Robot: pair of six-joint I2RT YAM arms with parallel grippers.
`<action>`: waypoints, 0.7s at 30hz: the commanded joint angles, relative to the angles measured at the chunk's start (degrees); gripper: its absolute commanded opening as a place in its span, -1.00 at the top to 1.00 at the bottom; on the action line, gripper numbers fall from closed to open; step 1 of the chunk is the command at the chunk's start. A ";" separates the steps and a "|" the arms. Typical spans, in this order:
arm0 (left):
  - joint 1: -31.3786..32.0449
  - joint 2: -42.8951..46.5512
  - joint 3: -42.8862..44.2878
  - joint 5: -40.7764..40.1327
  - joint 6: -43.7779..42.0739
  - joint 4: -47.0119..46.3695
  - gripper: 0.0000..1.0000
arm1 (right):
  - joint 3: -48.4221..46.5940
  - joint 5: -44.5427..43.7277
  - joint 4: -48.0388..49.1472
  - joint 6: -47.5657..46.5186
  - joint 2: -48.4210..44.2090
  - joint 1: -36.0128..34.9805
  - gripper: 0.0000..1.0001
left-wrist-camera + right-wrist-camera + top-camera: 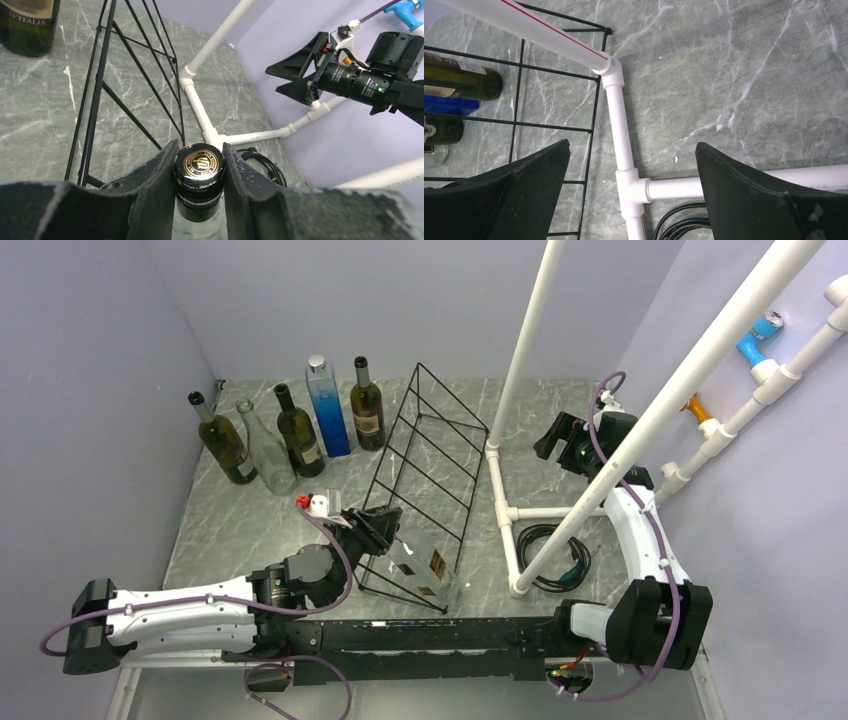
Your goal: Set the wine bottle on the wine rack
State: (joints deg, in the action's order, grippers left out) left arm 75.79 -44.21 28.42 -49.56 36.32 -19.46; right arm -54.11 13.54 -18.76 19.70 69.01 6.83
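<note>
My left gripper should keep lowering the bottle's capped neck until it rests on the wires (403, 526) and then let go, because the wine bottle's body (427, 572) is inside the near end of the rack.
The wine rack (432, 465) is a long black wire frame in the middle of the table. It also shows in the left wrist view (100, 85) and the right wrist view (589, 115). A clear wine bottle (425, 565) with a black cap (199, 167) lies slanted at the rack's near end, among its wires. My left gripper (385, 530) is shut on the bottle's capped neck, the fingers (155, 175) pressing both sides of the cap. My right gripper (555, 440) is open and empty, to the right of the rack above the white pipe frame. Its fingers (524, 180) stand wide apart.
Several upright bottles stand at the back left, among them a dark one (222, 440), a blue one (328, 405) and another dark one (367, 405). A white PVC pipe frame (505, 510) stands right of the rack. A coiled black cable (550, 555) lies inside its base.
</note>
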 commanded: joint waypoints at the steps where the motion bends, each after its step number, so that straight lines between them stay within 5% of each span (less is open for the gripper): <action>1: 0.24 2.45 -0.61 -1.64 8.78 -11.59 1.00 | 0.05 0.08 2.60 -0.10 -0.61 0.20 -0.99; 11: 0.24 3.92 -3.39 -1.97 13.74 -8.32 1.00 | 0.14 0.08 2.60 -0.10 -0.73 0.19 -0.99; 21: 0.32 5.95 -0.57 0.35 20.32 9.64 1.00 | 0.31 0.26 2.67 -0.10 -0.98 0.11 -0.99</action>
State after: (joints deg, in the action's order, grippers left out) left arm 75.77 -39.77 24.51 -51.90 49.17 -13.21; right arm -53.91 13.56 -18.74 19.70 69.01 6.83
